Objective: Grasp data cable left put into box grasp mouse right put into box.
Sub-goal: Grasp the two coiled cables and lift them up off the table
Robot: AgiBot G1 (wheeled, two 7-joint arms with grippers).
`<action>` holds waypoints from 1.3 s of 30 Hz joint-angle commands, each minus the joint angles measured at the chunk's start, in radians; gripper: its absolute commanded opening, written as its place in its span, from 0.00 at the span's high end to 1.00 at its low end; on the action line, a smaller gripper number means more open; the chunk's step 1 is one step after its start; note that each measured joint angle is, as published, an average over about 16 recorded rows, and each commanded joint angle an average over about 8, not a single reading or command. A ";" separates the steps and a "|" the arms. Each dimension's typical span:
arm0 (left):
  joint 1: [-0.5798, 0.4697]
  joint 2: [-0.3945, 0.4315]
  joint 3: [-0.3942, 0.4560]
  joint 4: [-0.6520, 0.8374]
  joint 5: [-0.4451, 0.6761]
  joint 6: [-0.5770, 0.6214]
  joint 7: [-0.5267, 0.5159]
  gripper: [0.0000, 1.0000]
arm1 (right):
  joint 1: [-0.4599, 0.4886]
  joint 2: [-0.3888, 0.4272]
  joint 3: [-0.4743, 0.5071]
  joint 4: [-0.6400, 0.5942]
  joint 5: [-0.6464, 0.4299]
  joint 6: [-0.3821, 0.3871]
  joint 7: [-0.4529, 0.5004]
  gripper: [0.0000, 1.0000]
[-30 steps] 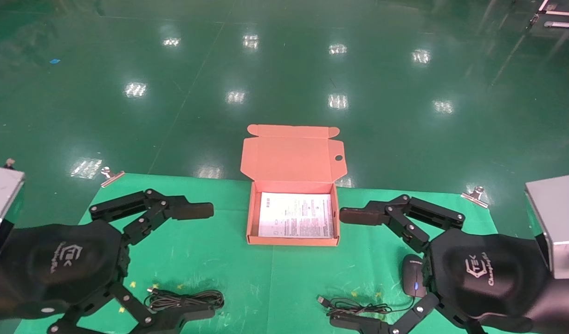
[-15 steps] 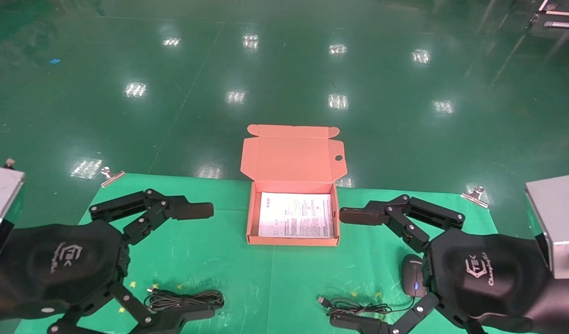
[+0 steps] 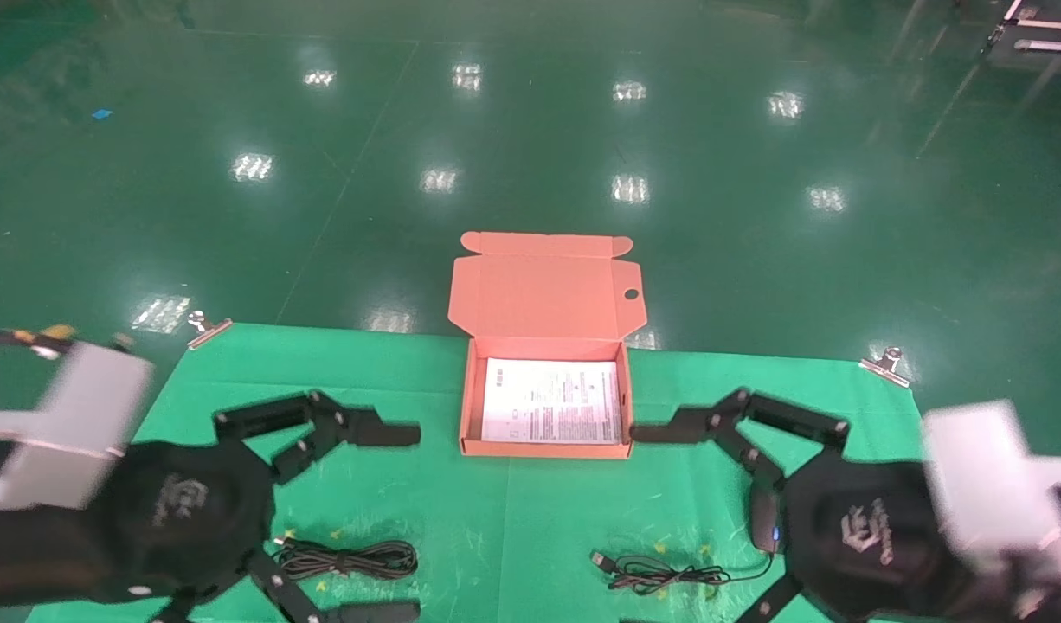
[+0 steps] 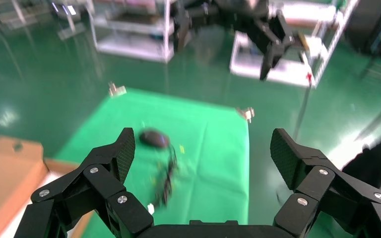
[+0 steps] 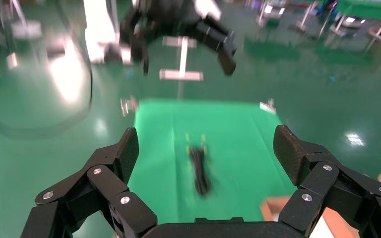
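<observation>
The data cable (image 3: 376, 560) will stay in a bundle and hold its shape when I lift it, because a dark tie (image 3: 342, 561) squeezes the loops together at their middle.
The data cable (image 3: 349, 558) lies as a flat black bundle on the green cloth at the near left. My left gripper (image 3: 392, 523) is open around it from above, apart from it. The mouse (image 3: 766, 519) with its blue light lies at the near right, partly hidden under my open right gripper (image 3: 647, 523); its cord (image 3: 660, 574) trails left. The salmon-orange box (image 3: 466, 407) stands open in the middle, with a white sheet inside. The left wrist view shows its open gripper (image 4: 204, 148) and the mouse (image 4: 154, 138) beyond. The right wrist view shows its open gripper (image 5: 207, 148) and the data cable (image 5: 201, 171).
The green cloth (image 3: 530, 510) covers the table and is held by metal clips at the far left (image 3: 208, 327) and far right (image 3: 885, 362) corners. The box lid (image 3: 543, 294) stands up behind the box. Shiny green floor lies beyond.
Both arms have started moving after holding still. Both grippers have moved mainly down. Both stay open and empty.
</observation>
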 commanded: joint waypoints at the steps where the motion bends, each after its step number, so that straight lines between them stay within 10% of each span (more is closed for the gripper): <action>1: -0.032 0.012 0.024 0.019 0.038 0.015 -0.013 0.00 | 0.018 0.000 -0.009 0.007 -0.047 -0.007 -0.036 0.00; 23: -0.371 0.207 0.495 0.099 0.664 0.029 -0.025 0.00 | 0.157 -0.108 -0.200 0.035 -0.632 0.052 -0.445 0.00; 39: -0.356 0.329 0.658 0.052 1.064 -0.132 -0.145 0.00 | 0.112 -0.213 -0.317 -0.044 -0.964 0.198 -0.482 0.00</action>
